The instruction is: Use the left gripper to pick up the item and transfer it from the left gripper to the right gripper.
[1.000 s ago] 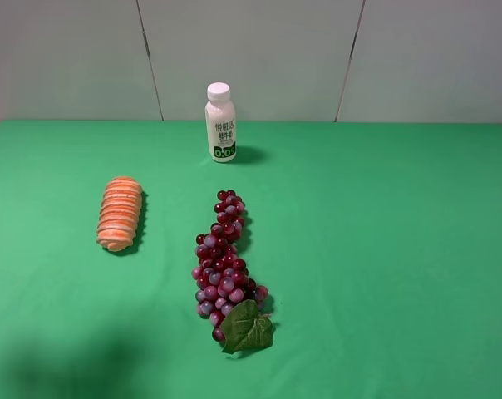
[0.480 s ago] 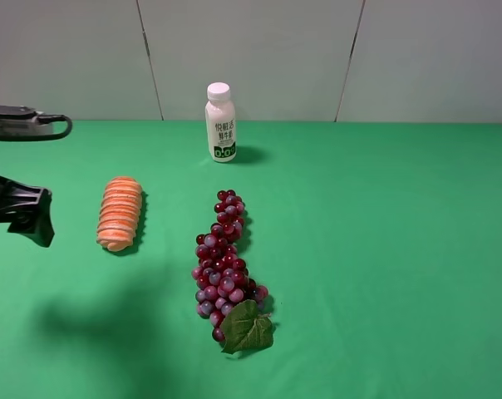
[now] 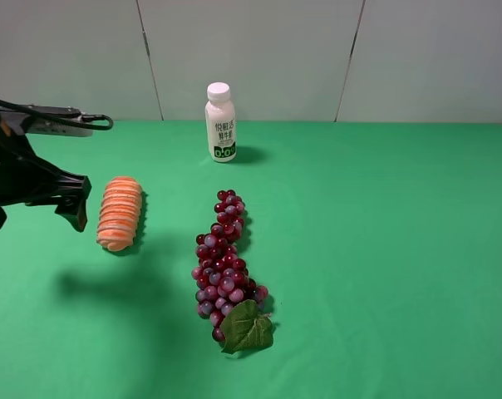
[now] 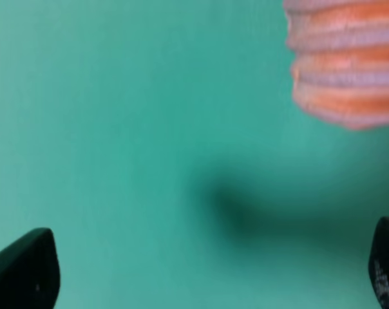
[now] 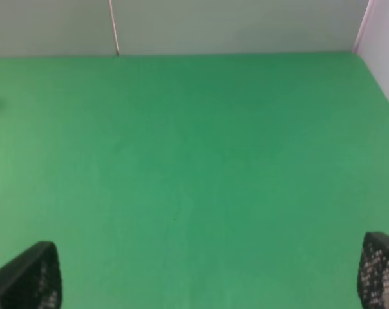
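The left gripper's open fingers are in line across the loaf's narrow width (image 3: 120, 213), so the robot should keep moving them over its ribbed body (image 3: 117, 223) until they straddle it, then close them.
The item, an orange-and-cream ribbed bread loaf (image 3: 120, 213), lies on the green table at the left. It also shows in the left wrist view (image 4: 349, 58), blurred. My left gripper (image 3: 35, 212) hovers just left of the loaf, above the cloth, apart from it. Its jaws stand wide open and empty, with both fingertips (image 4: 20, 273) at the edges of the left wrist view. My right gripper (image 5: 201, 277) is open and empty over bare green cloth. It is out of the exterior high view.
A dark red grape bunch with a green leaf (image 3: 224, 258) lies in the middle of the table. A white bottle (image 3: 220, 122) stands upright at the back, near the grey wall. The green table (image 3: 384, 249) runs on to the right.
My left arm has come in from the left edge and moved right, close to the loaf. The loaf, grapes and bottle have not moved.
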You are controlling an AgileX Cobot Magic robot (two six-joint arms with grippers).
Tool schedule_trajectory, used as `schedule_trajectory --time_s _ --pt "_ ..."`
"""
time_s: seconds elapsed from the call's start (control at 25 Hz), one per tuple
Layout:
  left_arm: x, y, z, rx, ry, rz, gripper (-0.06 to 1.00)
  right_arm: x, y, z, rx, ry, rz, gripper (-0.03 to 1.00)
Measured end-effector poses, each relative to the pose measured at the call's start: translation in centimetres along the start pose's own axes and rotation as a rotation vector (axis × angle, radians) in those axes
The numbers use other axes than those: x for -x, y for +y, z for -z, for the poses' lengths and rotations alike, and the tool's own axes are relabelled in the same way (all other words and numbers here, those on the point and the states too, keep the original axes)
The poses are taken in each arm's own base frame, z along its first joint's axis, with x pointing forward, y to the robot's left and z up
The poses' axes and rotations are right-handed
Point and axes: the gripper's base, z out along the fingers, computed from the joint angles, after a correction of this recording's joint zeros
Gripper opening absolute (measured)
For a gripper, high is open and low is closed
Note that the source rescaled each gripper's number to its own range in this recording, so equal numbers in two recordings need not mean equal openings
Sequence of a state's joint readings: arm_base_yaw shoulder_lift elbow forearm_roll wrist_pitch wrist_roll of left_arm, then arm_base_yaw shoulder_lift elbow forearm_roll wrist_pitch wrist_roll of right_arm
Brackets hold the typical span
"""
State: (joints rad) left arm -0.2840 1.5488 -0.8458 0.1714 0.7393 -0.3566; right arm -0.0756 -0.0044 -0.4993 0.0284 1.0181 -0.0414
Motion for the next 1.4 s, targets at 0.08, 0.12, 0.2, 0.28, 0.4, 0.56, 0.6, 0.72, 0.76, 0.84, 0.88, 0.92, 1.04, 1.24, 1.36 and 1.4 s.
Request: schedule_trajectory --time_s 0.08,0.12,0.2,0.28,0.4,0.56,0.6,0.72,0.76,0.84,0.88,0.92,1.04,1.24,1.36,1.4 --pt "0.5 -0.2 -0.7 0.000 0.008 0.009 0.95 0.0 0.0 0.0 0.000 0.000 0.000 1.00" --pt "0.8 -0.4 -1.0 -0.002 0.012 0.013 0.95 0.0 0.0 0.0 0.000 0.000 0.000 1.00" --pt "1.3 -0.7 -1.7 -0.017 0.013 0.023 0.95 0.0 0.0 0.0 0.000 0.000 0.000 1.00" --pt "1.7 -1.3 -2.1 -0.026 0.007 0.016 0.95 0.0 0.0 0.0 0.000 0.000 0.000 1.00" --pt "2.2 -2.4 -2.6 -0.029 0.007 -0.015 0.95 0.0 0.0 0.0 0.000 0.000 0.000 1.00" --pt "2.9 -4.4 -3.3 -0.034 0.008 -0.056 0.95 0.0 0.0 0.0 0.000 0.000 0.000 1.00" --pt "3.0 -4.9 -3.5 -0.035 0.009 -0.056 0.95 0.0 0.0 0.0 0.000 0.000 0.000 1.00" --pt "3.2 -5.7 -3.9 -0.034 0.014 -0.044 0.95 0.0 0.0 0.0 0.000 0.000 0.000 1.00" --pt "3.3 -5.9 -4.1 -0.034 0.019 -0.040 0.95 0.0 0.0 0.0 0.000 0.000 0.000 1.00" --pt "3.3 -5.9 -4.5 -0.028 0.029 -0.033 0.95 0.0 0.0 0.0 0.000 0.000 0.000 1.00" --pt "3.3 -5.9 -4.6 -0.025 0.034 -0.030 0.95 0.0 0.0 0.0 0.000 0.000 0.000 1.00" --pt "3.3 -5.9 -4.8 -0.022 0.038 -0.030 0.95 0.0 0.0 0.0 0.000 0.000 0.000 1.00" --pt "3.4 -6.0 -5.4 -0.016 0.050 -0.027 0.95 0.0 0.0 0.0 0.000 0.000 0.000 1.00" --pt "3.7 -6.3 -6.4 -0.021 0.045 -0.019 0.95 0.0 0.0 0.0 0.000 0.000 0.000 1.00" --pt "3.9 -6.5 -7.0 -0.021 0.046 -0.010 0.95 0.0 0.0 0.0 0.000 0.000 0.000 1.00" --pt "3.9 -6.5 -7.2 -0.019 0.049 -0.010 0.95 0.0 0.0 0.0 0.000 0.000 0.000 1.00"
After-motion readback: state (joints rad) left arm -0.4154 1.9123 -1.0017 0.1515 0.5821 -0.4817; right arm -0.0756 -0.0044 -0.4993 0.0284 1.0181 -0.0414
